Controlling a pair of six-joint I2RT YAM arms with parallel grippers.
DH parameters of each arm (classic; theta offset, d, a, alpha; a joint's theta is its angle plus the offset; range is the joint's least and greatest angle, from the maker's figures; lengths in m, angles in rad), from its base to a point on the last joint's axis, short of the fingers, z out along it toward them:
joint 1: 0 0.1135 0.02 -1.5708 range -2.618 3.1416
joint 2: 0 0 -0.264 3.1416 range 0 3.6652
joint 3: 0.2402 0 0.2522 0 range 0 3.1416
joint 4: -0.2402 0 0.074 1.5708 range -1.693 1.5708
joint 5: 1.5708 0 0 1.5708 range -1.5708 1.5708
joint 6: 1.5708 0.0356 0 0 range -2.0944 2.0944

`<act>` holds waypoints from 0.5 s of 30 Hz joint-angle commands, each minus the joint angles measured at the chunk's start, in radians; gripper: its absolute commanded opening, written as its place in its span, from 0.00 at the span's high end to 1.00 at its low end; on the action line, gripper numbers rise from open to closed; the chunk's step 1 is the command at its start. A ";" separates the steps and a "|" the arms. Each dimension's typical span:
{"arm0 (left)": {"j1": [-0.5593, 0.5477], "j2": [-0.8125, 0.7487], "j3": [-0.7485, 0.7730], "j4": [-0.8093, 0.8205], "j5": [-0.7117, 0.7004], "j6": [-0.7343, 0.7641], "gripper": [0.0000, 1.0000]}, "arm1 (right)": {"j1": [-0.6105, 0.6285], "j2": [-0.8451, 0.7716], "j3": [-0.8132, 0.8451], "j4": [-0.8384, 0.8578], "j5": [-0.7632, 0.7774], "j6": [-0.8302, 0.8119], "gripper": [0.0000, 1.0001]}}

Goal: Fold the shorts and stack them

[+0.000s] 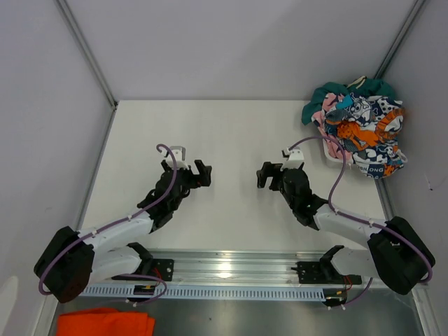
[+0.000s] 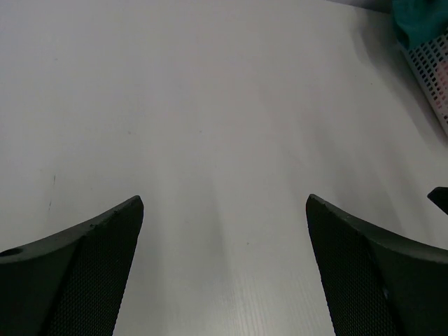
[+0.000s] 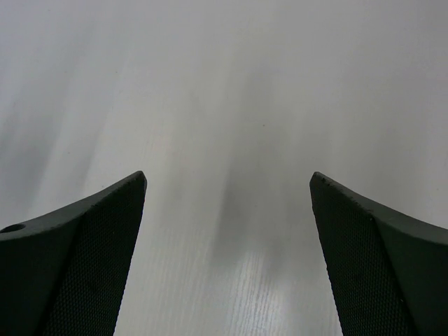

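Observation:
My open right gripper should now head toward the graphic print shorts [image 1: 369,124], which lie on top in the basket, until its fingers close on their orange part [image 1: 355,135].
The shorts lie bunched in a white mesh basket [image 1: 329,155] at the table's far right corner. The blue/orange/white graphic print pair [image 1: 367,136] is on top, the teal green pair [image 1: 323,96] hangs over the far left side, and a bit of pink [image 1: 323,115] shows between them. My left gripper [image 1: 201,173] is open and empty over bare table left of centre; in its wrist view [image 2: 224,210] teal cloth [image 2: 420,17] and basket mesh [image 2: 430,66] show at top right. My right gripper [image 1: 267,175] is open and empty right of centre, also in its wrist view [image 3: 227,189].
A plain bright orange cloth [image 1: 105,323] lies below the arm rail at the bottom left. Grey walls enclose the white table [image 1: 231,133] at the back and on both sides. The metal rail [image 1: 231,269] with both arm bases runs along the near edge.

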 commanded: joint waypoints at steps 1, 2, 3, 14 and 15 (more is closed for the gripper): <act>0.004 0.034 0.042 0.040 0.066 0.001 0.01 | 0.005 -0.026 0.044 -0.013 0.099 -0.004 0.00; 0.004 0.043 0.055 0.036 0.072 -0.002 0.01 | 0.005 -0.038 0.052 -0.030 0.123 -0.003 0.01; 0.004 0.052 0.061 0.030 0.076 -0.005 0.01 | 0.005 -0.049 0.060 -0.089 0.160 0.000 0.00; -0.002 0.046 0.057 0.028 0.072 0.011 0.01 | -0.418 -0.105 0.374 -0.637 0.287 0.214 0.01; -0.004 0.051 0.058 0.031 0.075 0.013 0.01 | -0.521 -0.089 0.402 -0.668 0.250 0.214 0.01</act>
